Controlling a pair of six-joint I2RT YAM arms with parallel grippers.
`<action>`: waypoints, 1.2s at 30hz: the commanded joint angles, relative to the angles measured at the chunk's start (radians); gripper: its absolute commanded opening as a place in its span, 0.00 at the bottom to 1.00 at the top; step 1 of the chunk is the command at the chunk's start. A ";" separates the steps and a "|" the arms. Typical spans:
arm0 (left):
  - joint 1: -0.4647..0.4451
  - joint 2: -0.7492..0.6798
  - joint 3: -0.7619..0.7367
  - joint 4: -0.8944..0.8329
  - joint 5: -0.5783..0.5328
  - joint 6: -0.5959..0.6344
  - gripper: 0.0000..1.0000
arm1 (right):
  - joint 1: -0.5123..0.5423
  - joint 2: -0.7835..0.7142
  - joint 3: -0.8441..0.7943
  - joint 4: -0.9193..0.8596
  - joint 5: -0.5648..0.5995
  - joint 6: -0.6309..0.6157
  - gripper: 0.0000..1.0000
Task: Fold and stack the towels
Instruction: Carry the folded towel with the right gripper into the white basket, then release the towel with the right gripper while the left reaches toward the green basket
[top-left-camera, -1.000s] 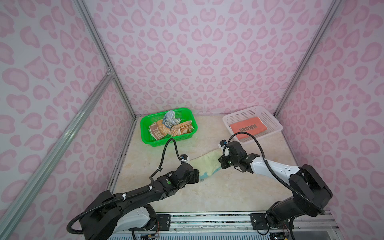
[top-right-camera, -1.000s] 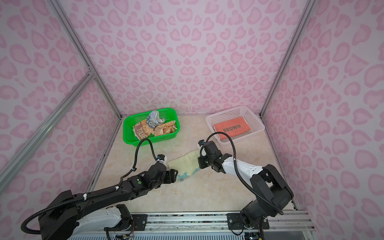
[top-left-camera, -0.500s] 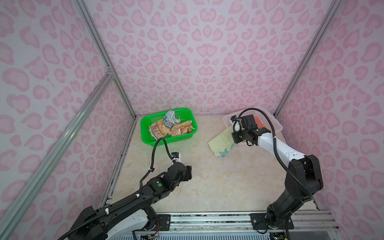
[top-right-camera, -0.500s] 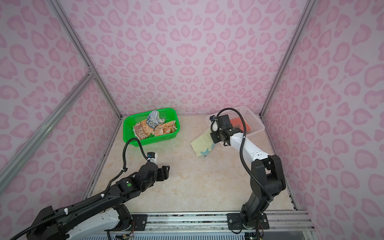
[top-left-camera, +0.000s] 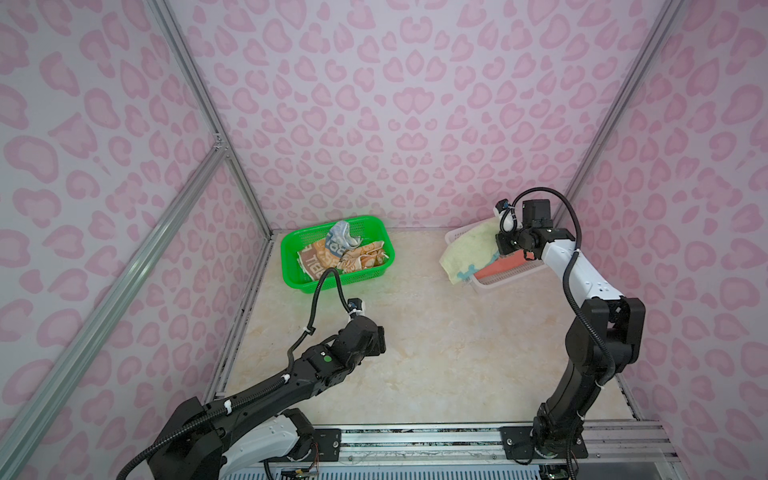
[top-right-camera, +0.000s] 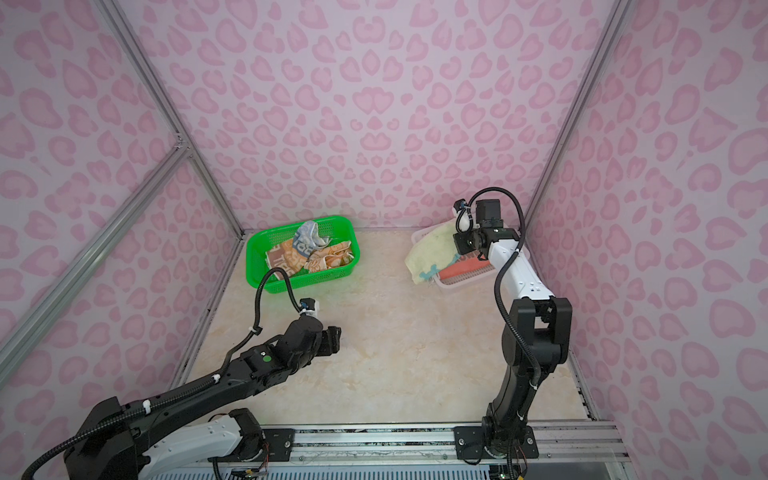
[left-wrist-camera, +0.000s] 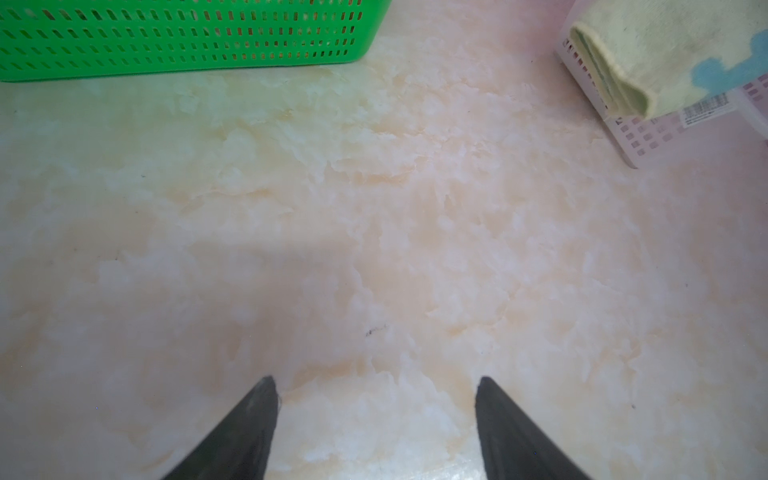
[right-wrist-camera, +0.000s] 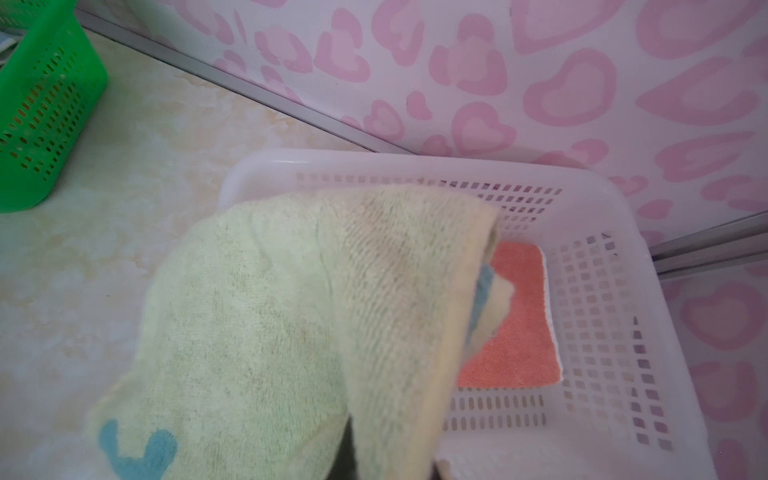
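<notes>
My right gripper is moving across the coral towel (top-left-camera: 504, 264) and should keep going until the pale yellow-green towel's trailing end (top-left-camera: 453, 269), which hangs over the white basket's rim, comes inside the basket.
My right gripper (top-left-camera: 503, 244) is shut on a folded pale yellow-green towel (top-left-camera: 469, 249) with a blue mark. The towel hangs over the near-left corner of the white basket (top-left-camera: 505, 282) in both top views. In the right wrist view this towel (right-wrist-camera: 291, 311) covers the jaws. A flat coral towel (right-wrist-camera: 515, 324) lies on the basket floor beneath it. Several crumpled towels (top-left-camera: 340, 253), striped and orange, fill the green basket (top-left-camera: 291, 257). My left gripper (left-wrist-camera: 376, 382) is open and holds nothing, low over the bare marble table (left-wrist-camera: 374, 228), well short of both baskets.
The green basket (top-right-camera: 257, 266) stands at the back left and the white basket (top-right-camera: 461, 282) at the back right, both against the pink patterned wall. A metal rail (top-left-camera: 415, 436) runs along the front edge under both arm bases.
The right arm lifted the pale towel off the middle of the table and carried it back to the white basket. The left gripper drew away from it to the left and slightly up.
</notes>
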 joint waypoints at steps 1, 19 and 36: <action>0.002 0.018 0.021 -0.004 -0.003 0.007 0.77 | -0.033 0.039 0.024 0.026 -0.053 -0.033 0.00; 0.004 0.093 0.074 -0.034 -0.008 0.003 0.76 | -0.154 0.335 0.218 0.063 -0.078 -0.014 0.11; 0.004 0.092 0.074 -0.031 -0.006 0.006 0.77 | -0.149 0.232 0.173 0.151 0.050 0.111 0.99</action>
